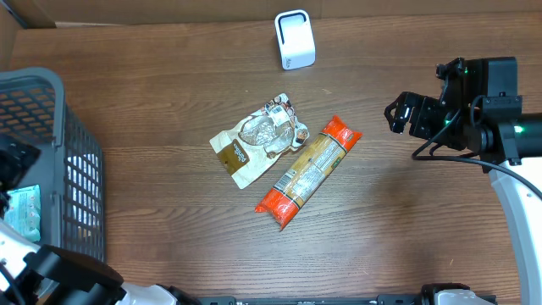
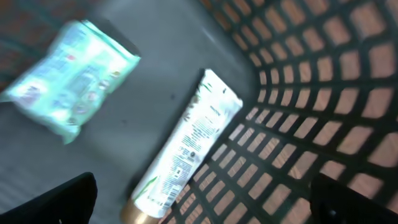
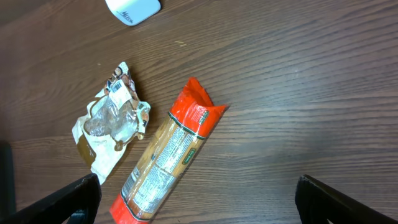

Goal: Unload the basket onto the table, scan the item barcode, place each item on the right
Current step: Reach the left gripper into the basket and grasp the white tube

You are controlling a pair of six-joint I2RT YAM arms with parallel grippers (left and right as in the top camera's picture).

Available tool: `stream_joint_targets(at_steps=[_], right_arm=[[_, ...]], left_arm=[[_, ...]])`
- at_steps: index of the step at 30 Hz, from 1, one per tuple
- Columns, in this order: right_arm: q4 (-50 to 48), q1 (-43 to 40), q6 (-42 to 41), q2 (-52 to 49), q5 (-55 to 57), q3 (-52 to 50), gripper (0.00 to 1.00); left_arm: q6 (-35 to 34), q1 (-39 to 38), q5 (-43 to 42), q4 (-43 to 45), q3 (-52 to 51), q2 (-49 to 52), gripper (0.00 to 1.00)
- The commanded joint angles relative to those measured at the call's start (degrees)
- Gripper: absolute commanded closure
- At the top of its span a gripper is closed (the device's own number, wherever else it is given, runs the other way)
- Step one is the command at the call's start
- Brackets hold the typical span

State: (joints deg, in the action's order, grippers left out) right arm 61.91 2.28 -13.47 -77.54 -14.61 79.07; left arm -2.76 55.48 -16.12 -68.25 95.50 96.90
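Observation:
The white tube is clear of the pale green pack (image 2: 76,79). My left gripper should go on down until its open fingers are on both sides of the tube's printed body (image 2: 188,144), and then close.
A white barcode scanner (image 1: 295,39) stands at the table's far edge. In the middle lie a crumpled brown-and-white bag (image 1: 258,140) and a long pasta pack with orange ends (image 1: 307,172), side by side. My right gripper (image 1: 398,114) hovers open to their right; in its wrist view the gripper (image 3: 199,205) holds nothing, with the pasta pack (image 3: 168,155) below and left of it. My left gripper (image 2: 202,208) is open inside the grey basket (image 1: 42,80), above a white tube with a gold cap (image 2: 186,149) and a pale green pack (image 2: 71,78).
The basket's mesh wall (image 2: 311,93) rises close on the right of the left gripper. The basket takes up the table's left edge. Bare wooden tabletop (image 1: 406,212) lies right of the pasta pack.

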Motion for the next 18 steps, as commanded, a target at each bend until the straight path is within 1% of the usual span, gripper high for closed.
stream_joint_targets(at_steps=[1, 6, 9, 18], right_arm=[[-0.3, 0.3, 0.2, 0.2, 0.0, 1.7, 0.0], [-0.3, 0.3, 0.2, 0.2, 0.0, 1.7, 0.0], [-0.3, 0.3, 0.2, 0.2, 0.0, 1.7, 0.0], [-0.3, 0.3, 0.2, 0.2, 0.0, 1.7, 0.0]], left_arm=[[5.6, -0.1, -3.0, 2.6, -4.4, 0.9, 0.0], [9.2, -0.1, -2.7, 5.8, -9.5, 3.3, 0.0], [9.2, -0.1, 0.2, 6.2, -10.6, 5.5, 0.02], [9.9, -0.1, 1.5, 6.8, -12.4, 12.9, 0.07]])
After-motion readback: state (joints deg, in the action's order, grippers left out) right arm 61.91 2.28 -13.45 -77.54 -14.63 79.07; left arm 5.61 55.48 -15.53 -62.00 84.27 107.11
